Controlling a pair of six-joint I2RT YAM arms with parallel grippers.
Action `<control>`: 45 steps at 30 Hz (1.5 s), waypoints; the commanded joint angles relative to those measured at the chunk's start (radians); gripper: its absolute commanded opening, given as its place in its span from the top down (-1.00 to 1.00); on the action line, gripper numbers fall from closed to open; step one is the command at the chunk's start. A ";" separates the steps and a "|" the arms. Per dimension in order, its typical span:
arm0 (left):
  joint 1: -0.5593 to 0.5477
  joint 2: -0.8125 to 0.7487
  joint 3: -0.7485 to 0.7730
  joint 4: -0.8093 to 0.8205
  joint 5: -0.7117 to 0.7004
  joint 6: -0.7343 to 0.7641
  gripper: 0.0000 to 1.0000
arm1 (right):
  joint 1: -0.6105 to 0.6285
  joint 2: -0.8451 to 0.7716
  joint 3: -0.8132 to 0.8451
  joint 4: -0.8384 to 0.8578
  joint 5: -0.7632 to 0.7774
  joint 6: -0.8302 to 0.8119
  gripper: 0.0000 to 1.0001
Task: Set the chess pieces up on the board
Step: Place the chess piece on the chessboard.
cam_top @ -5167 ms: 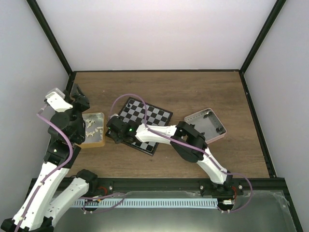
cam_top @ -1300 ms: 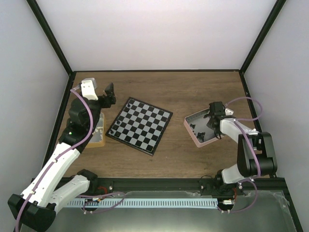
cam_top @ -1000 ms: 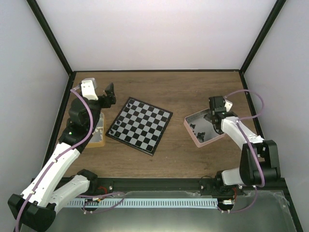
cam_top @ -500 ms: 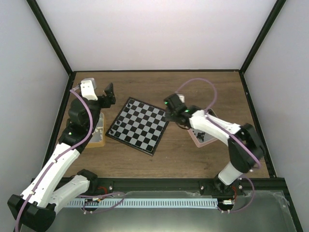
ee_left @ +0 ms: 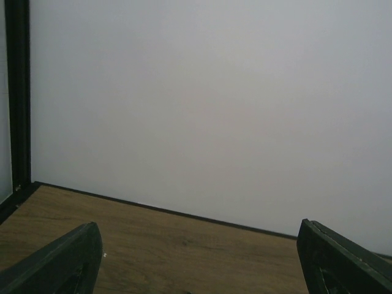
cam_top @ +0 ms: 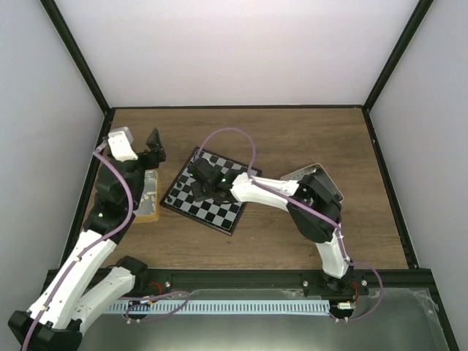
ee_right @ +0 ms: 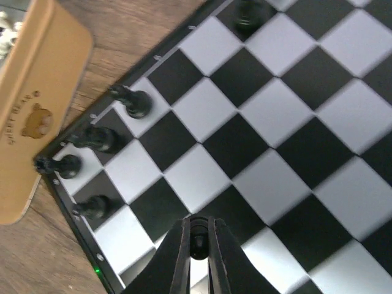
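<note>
The white square (ee_right: 133, 171) among the black pieces in the board's corner is empty, so my right gripper should keep carrying the upright chess piece (ee_right: 199, 241) to it until the chess piece's base rests on that square.
My right gripper (ee_right: 197, 236) is shut on a small black chess piece (ee_right: 198, 244), held just above the board (ee_right: 269, 110) near its left corner. Several black pieces stand along that edge, among them one (ee_right: 132, 101) and another (ee_right: 93, 207); one more (ee_right: 247, 15) stands farther in. In the top view the right gripper (cam_top: 200, 184) reaches across the board (cam_top: 231, 212). My left gripper (cam_top: 153, 142) is raised beyond the tan tray (cam_top: 150, 196). Its fingers (ee_left: 64, 262) stand wide apart with nothing between them, facing the back wall.
The tan tray (ee_right: 33, 116) with a bear mark lies right beside the board's left corner, cream pieces (ee_right: 5, 26) inside it. The pink tray (cam_top: 322, 178) sits to the right of the board, partly behind my right arm. Black frame posts edge the table.
My right arm has swung from the pink tray leftward across the board, carrying the black piece. The left arm has shifted slightly to the left.
</note>
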 commanded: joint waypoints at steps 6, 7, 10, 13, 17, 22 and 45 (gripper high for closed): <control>0.005 -0.083 -0.047 0.082 -0.059 -0.003 -0.78 | 0.033 0.158 0.208 -0.014 -0.070 -0.065 0.97; 0.005 -0.081 -0.046 0.082 -0.059 -0.005 -0.78 | 0.035 0.166 0.219 -0.017 -0.074 -0.069 0.97; 0.005 -0.076 -0.047 0.088 -0.056 -0.006 -0.78 | 0.039 0.189 0.242 -0.020 -0.097 -0.078 0.97; 0.005 -0.070 -0.045 0.087 -0.052 -0.002 -0.78 | 0.041 0.205 0.248 -0.016 -0.123 -0.079 0.96; 0.005 -0.067 -0.044 0.085 -0.052 0.001 -0.78 | 0.045 0.225 0.263 -0.017 -0.140 -0.080 0.96; 0.005 -0.064 -0.045 0.085 -0.052 0.003 -0.78 | 0.050 0.243 0.282 -0.019 -0.153 -0.083 0.96; 0.005 -0.055 -0.043 0.087 -0.049 0.010 -0.78 | 0.056 0.287 0.331 -0.042 -0.118 -0.088 0.64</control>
